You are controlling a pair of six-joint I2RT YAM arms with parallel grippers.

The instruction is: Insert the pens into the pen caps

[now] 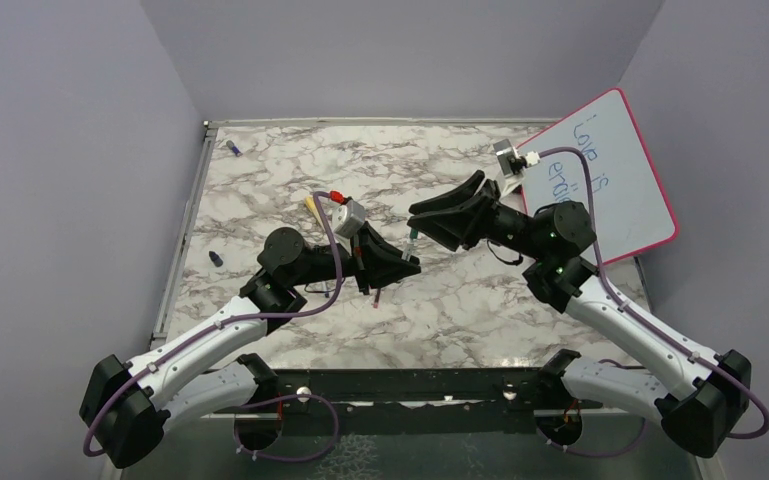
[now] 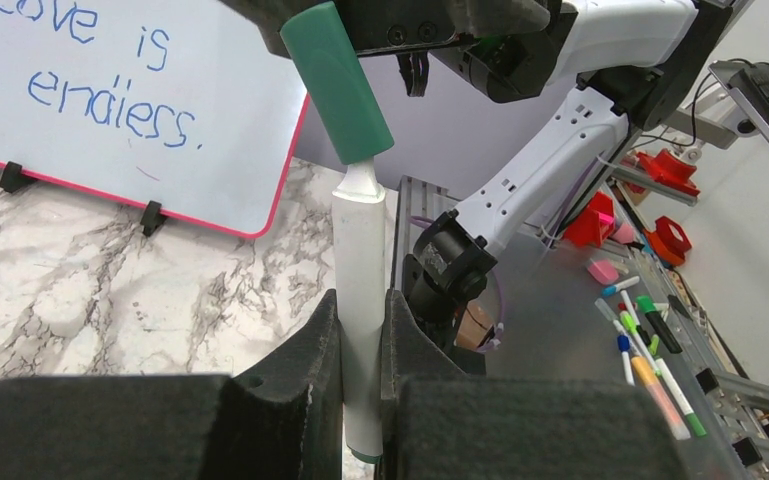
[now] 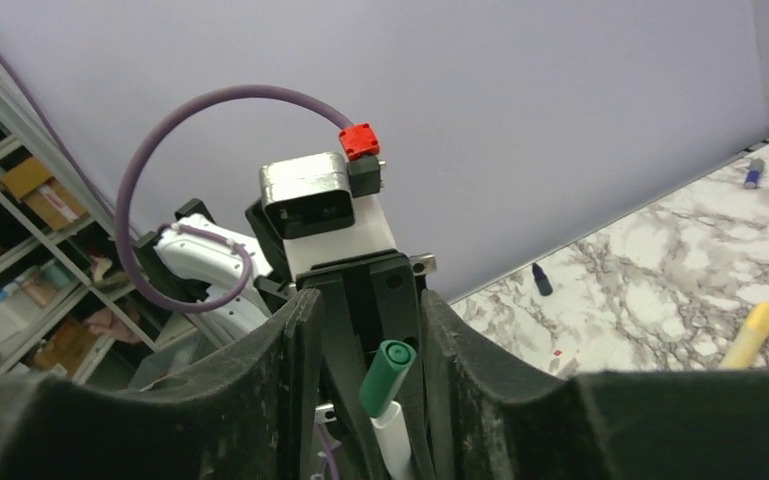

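The green cap is sitting crooked on the white pen's narrow neck point(image 2: 359, 178). Next, my right gripper grips the cap point(image 2: 338, 85) again and lines it up before pushing.
My left gripper point(image 2: 362, 300) is shut on a white pen point(image 2: 358, 270) and holds it upright above the table. A green pen cap point(image 2: 338, 85) sits tilted on the pen's tip, and the pen's narrow neck shows below it. My right gripper point(image 3: 365, 300) is open, with its fingers on either side of the green cap point(image 3: 387, 375) and a gap on each side. In the top view the two grippers meet at mid-table, left point(image 1: 405, 265) and right point(image 1: 415, 215). A yellow pen point(image 3: 750, 335) and two blue caps point(image 1: 232, 148) point(image 1: 216, 258) lie on the marble.
The pink-framed whiteboard point(image 1: 610, 180) stands propped at the back right. A dark red pen point(image 1: 360, 255) lies under my left wrist. Several markers point(image 2: 650, 360) lie on a grey surface beyond the table's near edge. Grey walls enclose the table.
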